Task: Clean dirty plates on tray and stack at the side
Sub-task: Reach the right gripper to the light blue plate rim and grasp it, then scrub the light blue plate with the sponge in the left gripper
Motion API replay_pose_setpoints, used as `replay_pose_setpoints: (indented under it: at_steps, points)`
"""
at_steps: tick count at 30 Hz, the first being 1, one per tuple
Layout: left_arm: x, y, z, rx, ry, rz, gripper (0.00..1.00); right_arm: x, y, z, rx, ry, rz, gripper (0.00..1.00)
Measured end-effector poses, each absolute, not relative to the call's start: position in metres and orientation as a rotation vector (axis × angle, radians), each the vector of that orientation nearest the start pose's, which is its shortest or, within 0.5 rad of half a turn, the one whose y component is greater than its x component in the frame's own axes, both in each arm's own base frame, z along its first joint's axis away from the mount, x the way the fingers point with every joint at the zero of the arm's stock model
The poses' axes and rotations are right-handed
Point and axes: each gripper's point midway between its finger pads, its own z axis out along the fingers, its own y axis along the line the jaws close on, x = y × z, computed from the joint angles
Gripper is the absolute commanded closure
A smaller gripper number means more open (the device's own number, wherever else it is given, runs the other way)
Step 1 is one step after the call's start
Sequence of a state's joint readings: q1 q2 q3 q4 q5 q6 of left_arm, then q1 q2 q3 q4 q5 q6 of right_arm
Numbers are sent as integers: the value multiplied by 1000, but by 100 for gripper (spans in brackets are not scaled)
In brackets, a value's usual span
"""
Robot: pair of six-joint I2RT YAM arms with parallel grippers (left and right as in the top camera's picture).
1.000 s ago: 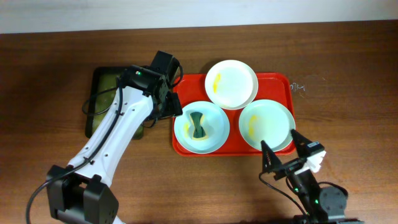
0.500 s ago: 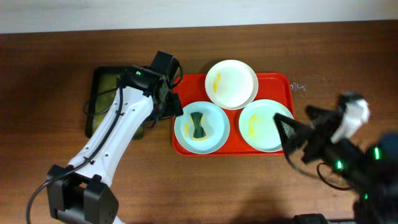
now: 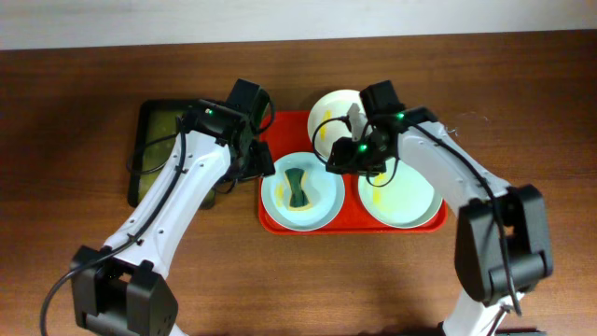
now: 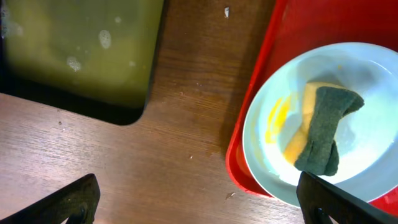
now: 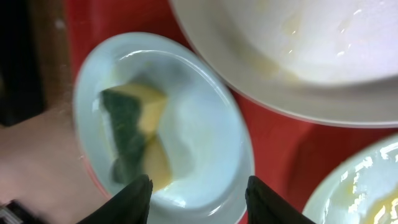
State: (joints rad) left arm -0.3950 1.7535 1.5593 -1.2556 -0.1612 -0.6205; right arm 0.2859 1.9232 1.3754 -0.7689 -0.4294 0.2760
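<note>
My left gripper should pick up the sponge (image 3: 298,189) and scrub the mint plate with it before I lift the plate, because there are still yellow smears on that plate beside the sponge.
The red tray (image 3: 424,126) holds three plates. On the left, a mint plate (image 3: 317,201) carries a yellow-and-green sponge (image 3: 297,189). Another mint plate (image 3: 410,196), smeared yellow, lies on the right, and a cream plate (image 3: 340,107) sits behind them. My right gripper (image 3: 343,159) hovers among the plates. In the right wrist view it (image 5: 199,199) stands open over the sponge plate's (image 5: 199,137) right rim, beside the sponge (image 5: 134,134). My left gripper (image 4: 202,208) is wide open over the wood at the tray's left edge (image 4: 298,25), with nothing between its fingers.
A dark green tray (image 3: 154,126) of yellowish soapy water (image 4: 74,50) stands left of the red tray. The left arm stretches from the table's front left towards it. Bare wooden tabletop lies in front and to the right.
The right arm has swung from the table's front right to above the red tray, and its jaws have narrowed. The left arm has not moved.
</note>
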Motion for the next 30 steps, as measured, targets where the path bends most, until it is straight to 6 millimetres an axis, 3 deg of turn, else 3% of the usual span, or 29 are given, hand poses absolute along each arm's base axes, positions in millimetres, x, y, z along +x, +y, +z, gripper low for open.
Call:
replay_pose_setpoints:
  at_steps: [6, 16, 18, 21, 23, 25, 27, 30]
  points:
    - [335, -115, 143, -346, 2936, 75, 1, 380, 173, 51, -191, 2915, 564, 50]
    - [334, -120, 142, -345, 2948, 33, 1, 364, 177, 23, -304, 2964, 470, 61]
    - [334, -120, 142, -345, 2949, 32, 16, 361, 175, 10, -310, 2997, 457, 76]
    - [336, -124, 141, -336, 2947, -2, 46, 360, 174, 8, -309, 3002, 446, 78]
    - [339, -132, 134, -328, 2945, -62, 57, 360, 174, 8, -308, 3002, 444, 89]
    - [341, -141, 121, -320, 2945, -137, 52, 360, 173, 8, -308, 3003, 439, 93]
    - [348, -158, 105, -290, 2919, -275, 36, 360, 173, 8, -309, 3003, 439, 93]
    - [352, -177, 84, -237, 2888, -438, 34, 360, 174, 8, -311, 3003, 440, 93]
